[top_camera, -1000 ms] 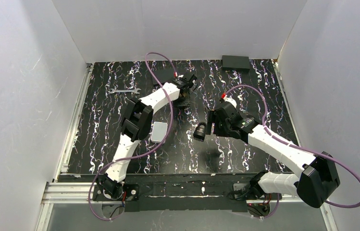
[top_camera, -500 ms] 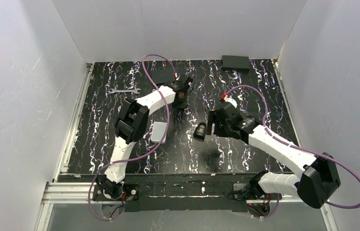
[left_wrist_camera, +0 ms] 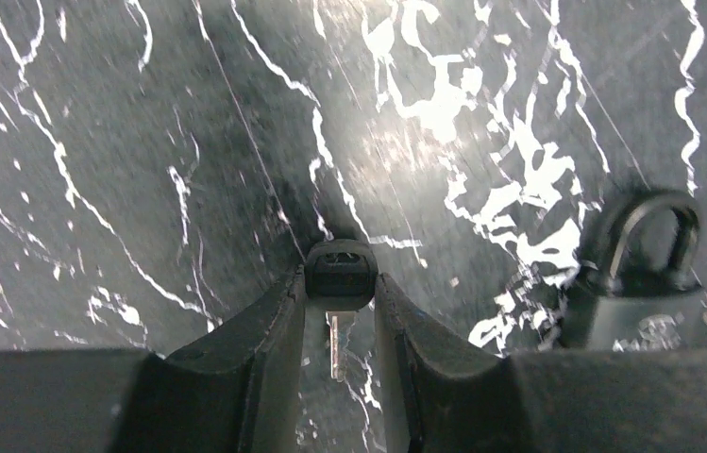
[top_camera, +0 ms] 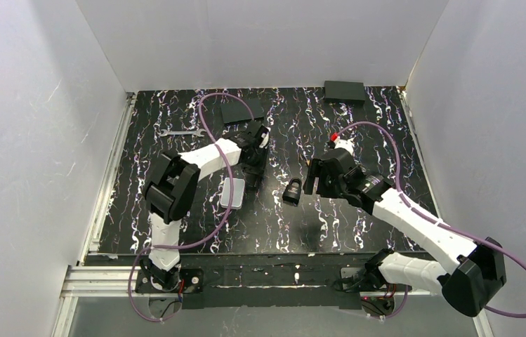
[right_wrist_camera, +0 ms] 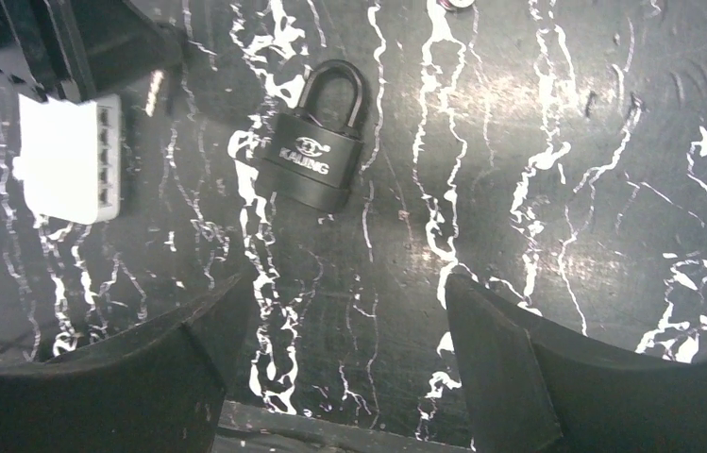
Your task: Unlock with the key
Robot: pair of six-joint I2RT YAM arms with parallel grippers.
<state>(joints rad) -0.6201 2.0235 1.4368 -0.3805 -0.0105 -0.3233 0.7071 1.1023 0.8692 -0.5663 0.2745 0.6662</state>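
My right gripper should keep going toward the blade [left_wrist_camera: 334, 345] and close there, because the key's black head [left_wrist_camera: 341, 269] is in my left gripper and the key's metal blade is free.
The key [left_wrist_camera: 339, 269], with a black head and a thin metal blade, is pinched by its head between the tips of my left gripper [left_wrist_camera: 340, 286], which is shut on it above the table. In the top view the left gripper [top_camera: 252, 170] hangs left of the black padlock [top_camera: 292, 191]. The padlock [left_wrist_camera: 647, 288] lies flat on the table, to the right in the left wrist view. My right gripper [right_wrist_camera: 345, 283] stands open with nothing between its fingers, a little short of the padlock [right_wrist_camera: 317, 151]. Seen from above, the right gripper [top_camera: 310, 180] is just right of the padlock.
A pale plastic case [top_camera: 232, 193] lies beside the left arm and shows as a white box [right_wrist_camera: 71, 156] in the right wrist view. A silver wrench [top_camera: 181, 131] lies at the far left. Two flat black boxes sit at the back [top_camera: 344, 92] and back centre [top_camera: 242, 110].
The left arm has drawn back from the far centre towards the padlock, its jaws having closed on the key. The right arm has shifted slightly and stays open.
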